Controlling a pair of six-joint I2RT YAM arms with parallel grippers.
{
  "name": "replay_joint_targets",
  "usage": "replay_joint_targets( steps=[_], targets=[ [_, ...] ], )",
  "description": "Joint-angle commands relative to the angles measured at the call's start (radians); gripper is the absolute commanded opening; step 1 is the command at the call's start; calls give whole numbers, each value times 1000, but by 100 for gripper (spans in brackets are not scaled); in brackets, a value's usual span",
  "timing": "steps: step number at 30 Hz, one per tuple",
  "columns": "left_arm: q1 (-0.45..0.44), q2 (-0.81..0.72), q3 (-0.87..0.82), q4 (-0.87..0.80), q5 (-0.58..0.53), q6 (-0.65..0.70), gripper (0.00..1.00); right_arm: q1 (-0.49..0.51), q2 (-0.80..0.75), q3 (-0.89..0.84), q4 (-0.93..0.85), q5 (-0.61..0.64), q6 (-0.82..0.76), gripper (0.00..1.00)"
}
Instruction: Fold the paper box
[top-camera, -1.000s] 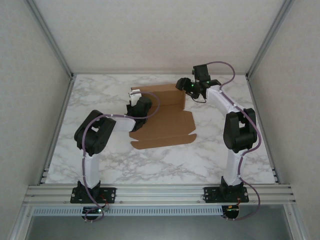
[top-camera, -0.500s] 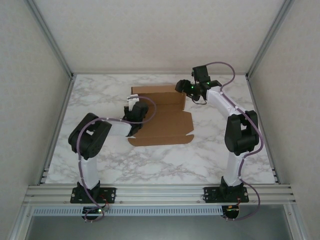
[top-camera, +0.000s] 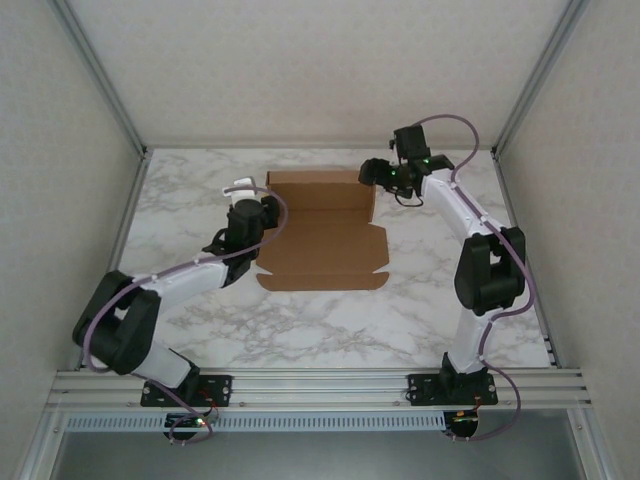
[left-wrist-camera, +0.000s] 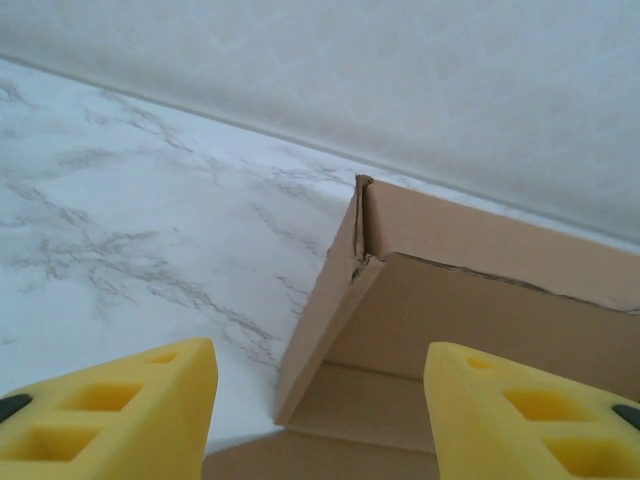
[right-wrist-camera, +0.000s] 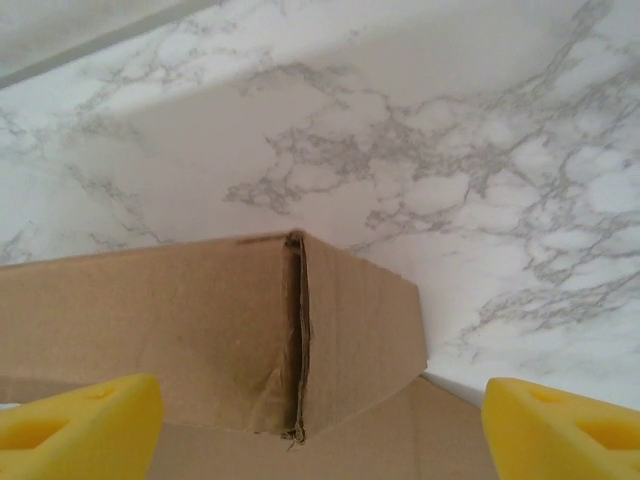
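Note:
The flat front panel (top-camera: 322, 250) is joined to the part with the raised sides along a crease (top-camera: 320, 210). The front panel will swing around with that part when I turn the box.
The paper box (top-camera: 320, 235) is a brown cardboard sheet lying on the marble table, its back and side walls raised and its front panel flat. My left gripper (top-camera: 255, 205) hovers at the box's left side. In the left wrist view it (left-wrist-camera: 320, 420) is open, its yellow fingers (left-wrist-camera: 110, 410) wide apart, and the box's back-left corner (left-wrist-camera: 360, 250) stands ahead, untouched. At the box's back-right corner my right gripper (top-camera: 368, 172) hangs. In the right wrist view it (right-wrist-camera: 320, 430) is open, with that corner's seam (right-wrist-camera: 300, 330) between the fingers and no contact.
The marble table (top-camera: 420, 310) is fenced by aluminium rails on the left (top-camera: 120, 230) and right (top-camera: 520, 230). A pale back wall (top-camera: 320, 70) rises just behind the box. The arm bases (top-camera: 185, 385) sit on the near frame.
My left gripper let go of the box's left side, opened and moved back-left as the arm stretched out. The box settled square. My right gripper opened wider and drew slightly right.

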Motion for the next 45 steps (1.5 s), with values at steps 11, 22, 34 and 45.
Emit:
replay_joint_targets(
  steps=[11,22,34,45],
  targets=[
    [62,-179,-35,-283,294,-273,32,-109,260,317,-152,-60,105,80],
    [-18,41,-143,-208,447,-405,25,-113,122,-96,41,21,154,64],
    [70,224,-140,-205,402,-540,25,-116,30,-306,153,-16,193,55],
    [131,422,45,-277,320,-528,23,-72,-21,-521,301,-78,212,7]
  ],
)
